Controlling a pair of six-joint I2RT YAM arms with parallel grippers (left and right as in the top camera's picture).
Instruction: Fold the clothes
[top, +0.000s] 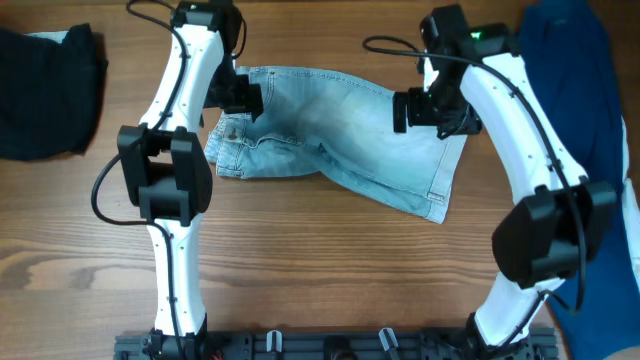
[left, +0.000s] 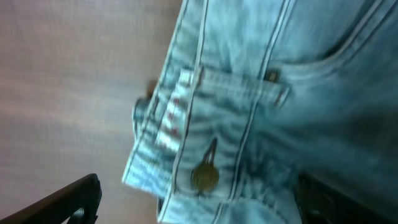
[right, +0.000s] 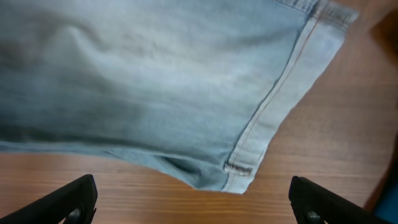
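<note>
My gripper will bunch the waistband (left: 214, 137) into a thick fold when I lift it, as its layers lie loose and offset (left: 160, 134) beside the metal button.
The faded light-blue denim shorts (top: 340, 135) lie spread on the wooden table, waist to the left, leg cuffs to the right. My left gripper (top: 243, 97) hovers open over the waistband; the left wrist view shows the metal button (left: 204, 178) and a belt loop between its spread fingers (left: 199, 208). My right gripper (top: 432, 110) hovers open over the far leg cuff; the right wrist view shows the cuff corner (right: 239, 169) lying on the wood between its spread fingers (right: 193, 205). Neither gripper holds anything.
A black garment (top: 45, 90) lies at the far left. A dark blue garment (top: 580, 80) lies along the right edge. Bare wood (top: 330, 270) fills the front of the table.
</note>
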